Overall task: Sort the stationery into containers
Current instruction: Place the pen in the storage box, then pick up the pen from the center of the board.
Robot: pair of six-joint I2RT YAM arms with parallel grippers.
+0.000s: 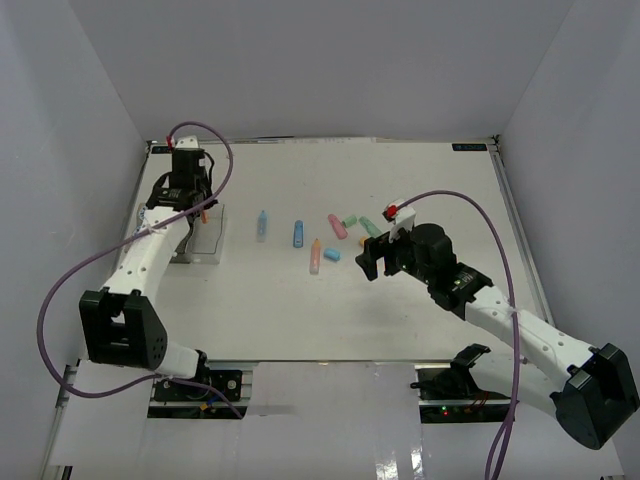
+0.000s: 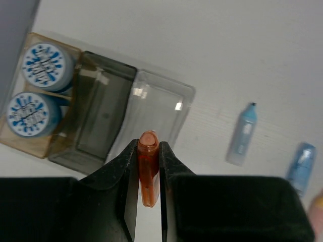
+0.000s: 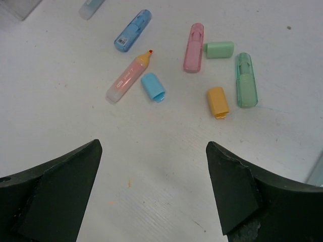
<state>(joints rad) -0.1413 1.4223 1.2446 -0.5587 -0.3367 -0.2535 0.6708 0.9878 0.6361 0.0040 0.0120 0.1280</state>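
Observation:
The smoky clear bin (image 2: pixel 106 112) is a long way from my right gripper, so next my right gripper picks up the mint highlighter (image 1: pixel 370 227) and passes it to my left gripper.
My left gripper (image 2: pixel 149 147) is shut on an orange highlighter (image 2: pixel 148 174) and holds it above the near edge of the clear bin (image 2: pixel 160 107). Beside that bin stand a smoky clear bin (image 2: pixel 100 115) and a tan bin (image 2: pixel 22 142) holding two blue-and-white tubs (image 2: pixel 46 65) (image 2: pixel 30 113). My right gripper (image 3: pixel 151 154) is open and empty above bare table, short of the loose pieces: blue highlighter (image 3: pixel 133 31), pink one with an orange tip (image 3: pixel 127 78), blue cap (image 3: pixel 152 86), pink highlighter (image 3: pixel 194 47), green cap (image 3: pixel 219 49), mint highlighter (image 3: pixel 246 79), orange cap (image 3: pixel 217 102).
In the top view the bins (image 1: pixel 200 240) sit at the left, under the left gripper (image 1: pixel 197 205); the right gripper (image 1: pixel 375 262) is mid-table. A light blue highlighter (image 2: pixel 242 133) lies alone between the bins and the cluster. White walls enclose the table.

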